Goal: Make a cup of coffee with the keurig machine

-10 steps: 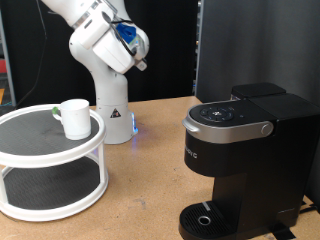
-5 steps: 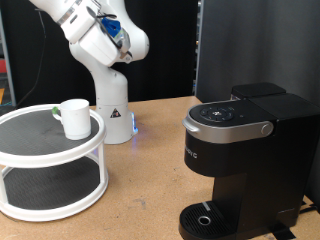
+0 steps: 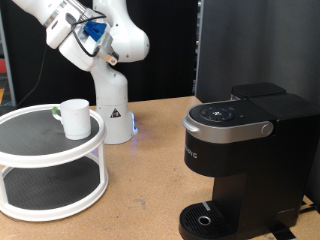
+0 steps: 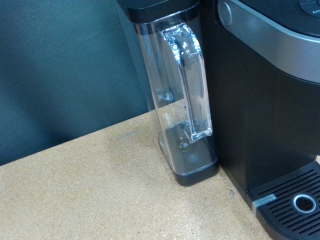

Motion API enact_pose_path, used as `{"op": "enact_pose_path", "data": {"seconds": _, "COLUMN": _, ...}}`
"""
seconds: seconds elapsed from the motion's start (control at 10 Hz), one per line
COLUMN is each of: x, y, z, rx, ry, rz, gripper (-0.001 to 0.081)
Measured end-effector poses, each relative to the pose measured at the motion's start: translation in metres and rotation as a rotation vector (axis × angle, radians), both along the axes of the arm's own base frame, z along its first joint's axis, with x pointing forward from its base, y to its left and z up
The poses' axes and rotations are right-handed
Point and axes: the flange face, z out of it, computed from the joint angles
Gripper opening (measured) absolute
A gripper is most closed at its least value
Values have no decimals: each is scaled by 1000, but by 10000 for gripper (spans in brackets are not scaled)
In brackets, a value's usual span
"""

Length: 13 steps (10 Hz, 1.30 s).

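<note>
My gripper is still up near my base, short of the cup, and the white cup's handle (image 3: pixel 57 112) points away from the keurig machine, so I should swing outward and go down on the cup handle's side (image 3: pixel 49 110).
The white cup (image 3: pixel 73 117) stands upright on the top tier of a round white shelf (image 3: pixel 30 140) at the exterior view's left. The black keurig machine (image 3: pixel 245 160) sits at the exterior view's right, its silver-handled lid down and nothing on its drip tray (image 3: pixel 205 218). My gripper (image 3: pixel 104 55) hangs high at the upper left, above and a little right of the cup, touching nothing. The wrist view shows the keurig machine (image 4: pixel 270 90), its clear water tank (image 4: pixel 185 100) and a corner of the drip tray (image 4: pixel 295 200); my fingers do not appear there.
The arm's white base (image 3: pixel 112 115) stands just behind the shelf. A tall dark panel (image 3: pixel 250 45) rises behind the machine. Bare wooden table (image 3: pixel 140 190) lies between the shelf and the machine.
The arm's hand has swung toward the exterior view's left and slightly up, from above the base to above the shelf. Cup and machine have not moved.
</note>
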Motion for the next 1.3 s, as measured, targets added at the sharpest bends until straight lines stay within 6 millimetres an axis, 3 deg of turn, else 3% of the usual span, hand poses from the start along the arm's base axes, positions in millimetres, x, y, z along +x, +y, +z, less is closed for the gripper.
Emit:
{"op": "enact_pose_path", "data": {"seconds": 0.3, "x": -5, "y": -5, "z": -5, "rx": 9, "ry": -28, "rz": 32, "gripper": 7}}
{"op": "enact_pose_path", "data": {"seconds": 0.9, "x": -70, "y": -50, "z": -4, "rx": 46, "ry": -101, "rz": 105, "gripper": 7}}
{"op": "enact_pose_path", "data": {"seconds": 1.3, "x": -63, "y": -60, "z": -14, "rx": 41, "ry": -148, "rz": -100, "gripper": 7}}
